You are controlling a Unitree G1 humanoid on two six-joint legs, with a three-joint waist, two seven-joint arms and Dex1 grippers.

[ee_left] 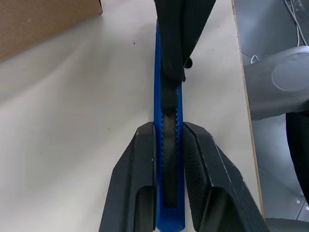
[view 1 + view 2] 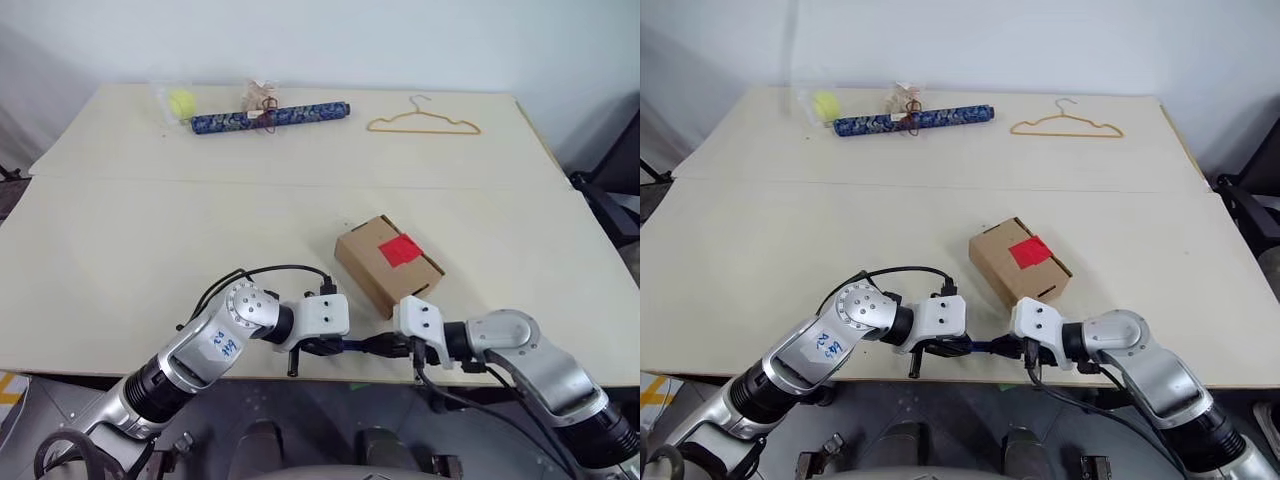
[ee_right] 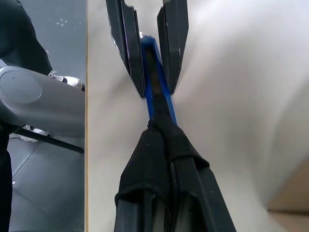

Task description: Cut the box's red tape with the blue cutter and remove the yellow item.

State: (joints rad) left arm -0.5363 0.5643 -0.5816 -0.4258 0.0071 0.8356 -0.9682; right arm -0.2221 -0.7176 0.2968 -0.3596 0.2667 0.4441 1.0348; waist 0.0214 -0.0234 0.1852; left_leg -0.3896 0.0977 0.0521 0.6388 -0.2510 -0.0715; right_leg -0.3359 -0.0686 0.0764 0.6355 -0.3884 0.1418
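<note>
My right gripper should open and clamp the cutter's body (image 1: 157, 65) before it cuts the tape, because its closed fingers only press on the blue cutter's slider (image 1: 169, 100).
The box (image 2: 388, 262), a small brown carton, lies closed on the table with the red tape (image 2: 400, 249) on its top face. Just in front of it, at the table's front edge, the blue cutter (image 2: 362, 345) hangs level between my two grippers. My left gripper (image 1: 169, 133) is shut on one end of the cutter (image 1: 169, 145). My right gripper (image 3: 161, 126) is shut on the other end, where the dark slider sits. Both grippers meet nose to nose, a short way from the box's near corner. The yellow item is hidden from view.
Along the table's far side lie a yellow-green ball in clear wrap (image 2: 182, 102), a long dark blue patterned roll (image 2: 270, 117) and a tan wire hanger (image 2: 423, 123). The table's front edge (image 2: 120, 368) runs right under both grippers.
</note>
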